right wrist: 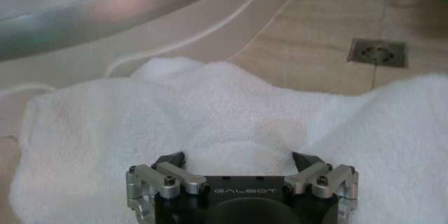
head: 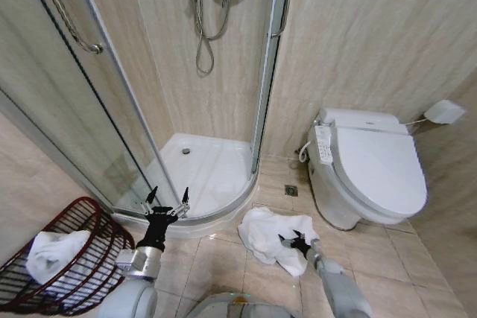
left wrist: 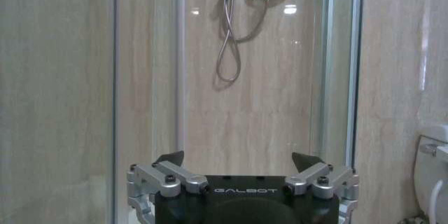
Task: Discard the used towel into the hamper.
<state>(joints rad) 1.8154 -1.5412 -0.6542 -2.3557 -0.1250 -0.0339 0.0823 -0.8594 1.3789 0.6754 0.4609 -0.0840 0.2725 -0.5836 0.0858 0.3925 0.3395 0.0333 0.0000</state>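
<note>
Loose folds [head: 262, 223] lie piled around my right gripper, so I expect the used towel [head: 272, 239] to open out into a long hanging drape when I lift it.
The used towel [head: 262, 233] is a crumpled white cloth on the tiled floor in front of the shower tray. My right gripper [head: 298, 243] is down on its right part, open, with the fingertips spread over the towel [right wrist: 210, 108] and nothing pinched between them [right wrist: 240, 159]. The hamper [head: 112, 247], a dark red openwork basket, stands upright at the lower left, with another white towel [head: 52, 255] lying inside. My left gripper [head: 165, 202] is held up between hamper and shower, open and empty, its fingers [left wrist: 171, 158] pointing at the shower wall.
A white toilet [head: 373, 173] stands at the right, close to the towel. The curved shower tray [head: 205, 169] and its glass door [head: 264, 72] are straight ahead. A floor drain [head: 291, 191] lies between tray and toilet, also in the right wrist view [right wrist: 378, 52].
</note>
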